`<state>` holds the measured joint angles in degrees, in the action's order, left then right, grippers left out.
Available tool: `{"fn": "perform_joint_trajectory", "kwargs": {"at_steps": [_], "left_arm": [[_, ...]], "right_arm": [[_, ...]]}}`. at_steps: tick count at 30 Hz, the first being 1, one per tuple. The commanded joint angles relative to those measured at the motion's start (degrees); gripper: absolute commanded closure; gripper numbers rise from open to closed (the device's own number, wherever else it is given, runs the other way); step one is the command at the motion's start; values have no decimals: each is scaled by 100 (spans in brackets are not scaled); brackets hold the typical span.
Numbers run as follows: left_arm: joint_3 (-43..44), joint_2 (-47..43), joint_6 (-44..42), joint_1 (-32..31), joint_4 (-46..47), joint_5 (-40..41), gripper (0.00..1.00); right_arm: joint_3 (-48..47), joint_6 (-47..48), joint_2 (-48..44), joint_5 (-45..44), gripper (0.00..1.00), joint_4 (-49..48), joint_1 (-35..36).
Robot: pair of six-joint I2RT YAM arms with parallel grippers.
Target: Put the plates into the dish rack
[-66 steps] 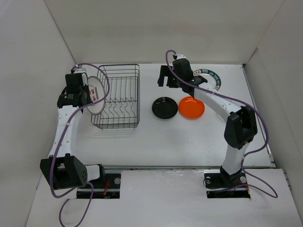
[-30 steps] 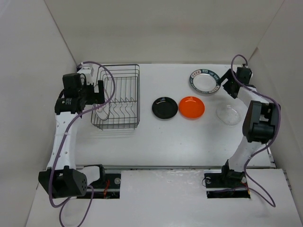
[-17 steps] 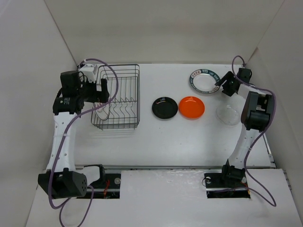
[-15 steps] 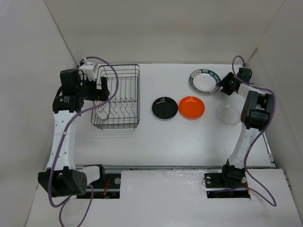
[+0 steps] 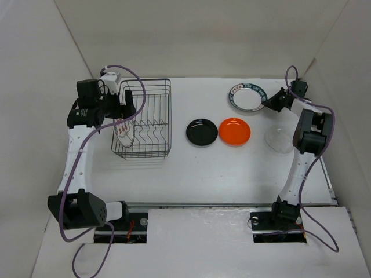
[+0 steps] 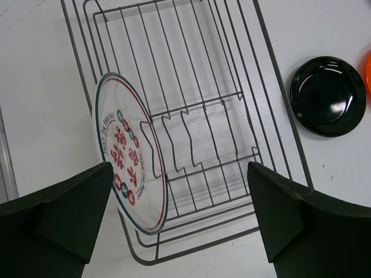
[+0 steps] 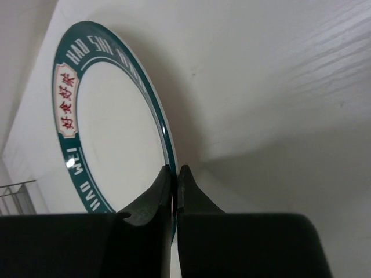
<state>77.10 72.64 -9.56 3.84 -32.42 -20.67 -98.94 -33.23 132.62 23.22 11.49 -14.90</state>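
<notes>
The dark-rimmed plate [image 5: 248,97] is in my right gripper, far from the dish rack, so I should pass it to my left gripper to load next to the white plate.
The dish rack [image 5: 145,152] stands at the back left, and the white plate with red marks [image 5: 122,131] stands on edge in its left end. My left gripper [image 5: 123,104] hovers open above that plate [image 6: 128,168], apart from it. The dark-rimmed plate [image 5: 246,97] lies at the back right. My right gripper [image 5: 271,103] is shut on its right rim, and the right wrist view shows both fingers pinching the teal edge [image 7: 165,139]. Black [image 5: 202,132], orange [image 5: 235,131] and clear [image 5: 279,140] plates lie flat mid-table.
White walls enclose the table on the left, back and right. The right arm's forearm [image 5: 310,130] reaches along the right wall, beside the clear plate. A purple cable [image 5: 130,81] loops over the rack's left side.
My right gripper has closed on the dark-rimmed plate's rim, and the plate has shifted slightly left. My left gripper has lifted off the red-marked plate, which stays standing in the rack.
</notes>
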Motion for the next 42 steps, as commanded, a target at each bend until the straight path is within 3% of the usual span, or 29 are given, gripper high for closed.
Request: {"fn": "perform_joint_trajectory", "kwargs": {"at_steps": [1,12,16,21,24,28,32,37,40,42], "left_arm": [[323,135,103,-23,175,-244,0],[1482,821,-257,-23,61,-1685,0],[1878,1085,288,-208,368,-2072,0],[2133,1375,797,-428,904,-2722,0],[2344,1682,851,-691,975,-2960,0],[2616,2043,851,-972,913,-3119,0],[2687,2289,851,-1113,913,-2900,0],[2687,2395,851,-1113,913,-3022,6],[2573,2447,851,-1166,852,-3093,19],[2520,2448,789,-1227,782,-3093,21]], "right_arm": [[-30,-51,63,-90,100,214,31],[1341,-931,-2309,-466,100,-1772,231],[1342,-677,-2942,-433,100,-1878,645],[1341,525,-3636,-187,100,-1931,1655],[1656,757,-3891,85,100,-2290,2183],[2044,468,-3945,1068,100,-3177,2526],[2045,414,-3945,1324,100,-3267,2878],[1861,335,-3945,1448,100,-3380,3195],[1860,20,-3840,1622,100,-3748,3247],[1860,-130,-3788,1624,100,-3856,3247]]}}
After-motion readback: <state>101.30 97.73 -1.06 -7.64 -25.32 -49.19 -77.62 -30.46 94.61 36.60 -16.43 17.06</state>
